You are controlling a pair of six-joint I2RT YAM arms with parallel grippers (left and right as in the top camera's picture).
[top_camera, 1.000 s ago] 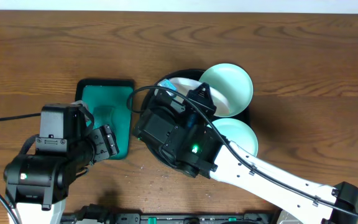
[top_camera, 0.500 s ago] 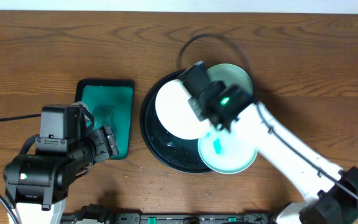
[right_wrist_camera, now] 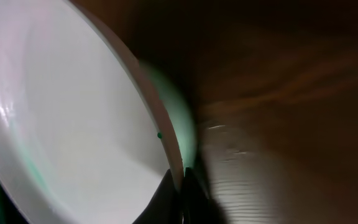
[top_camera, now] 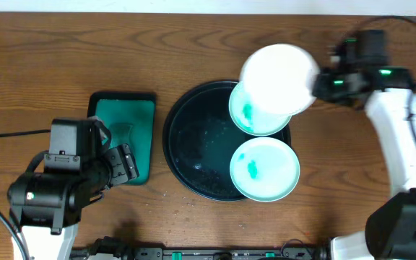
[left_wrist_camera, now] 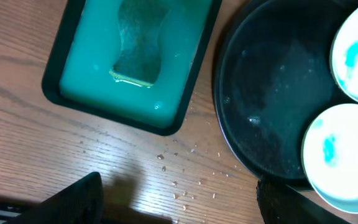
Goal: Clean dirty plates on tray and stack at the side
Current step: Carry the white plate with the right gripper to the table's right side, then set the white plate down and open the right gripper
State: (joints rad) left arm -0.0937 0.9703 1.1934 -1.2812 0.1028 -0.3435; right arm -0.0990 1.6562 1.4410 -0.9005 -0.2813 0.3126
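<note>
The white plate [top_camera: 279, 78] is held by its rim in my right gripper and the wood [top_camera: 342, 136] beside the round tray is free, so I should keep carrying the plate until it rests there.
My right gripper [top_camera: 322, 81] is shut on the rim of the white plate [top_camera: 277, 78] and holds it in the air above the tray's far right edge; in the right wrist view the plate [right_wrist_camera: 73, 124] fills the left side, pinched at my fingertips [right_wrist_camera: 182, 186]. Two mint-green plates with teal smears lie on the right side of the black round tray [top_camera: 193, 141]: one [top_camera: 248, 115] partly hidden under the white plate, one [top_camera: 264, 168] at the front right. My left gripper [left_wrist_camera: 179, 202] is open above bare wood left of the tray [left_wrist_camera: 260, 93].
A rectangular black-rimmed green tray [top_camera: 121, 133] with a sponge [left_wrist_camera: 138, 43] lies left of the round tray. Water droplets [left_wrist_camera: 185, 180] dot the wood between them. The table's front edge carries a dark rail.
My right arm lifted the white plate off the tray and swung it up and right, from over the tray's middle to its far right edge. The left arm has not moved.
</note>
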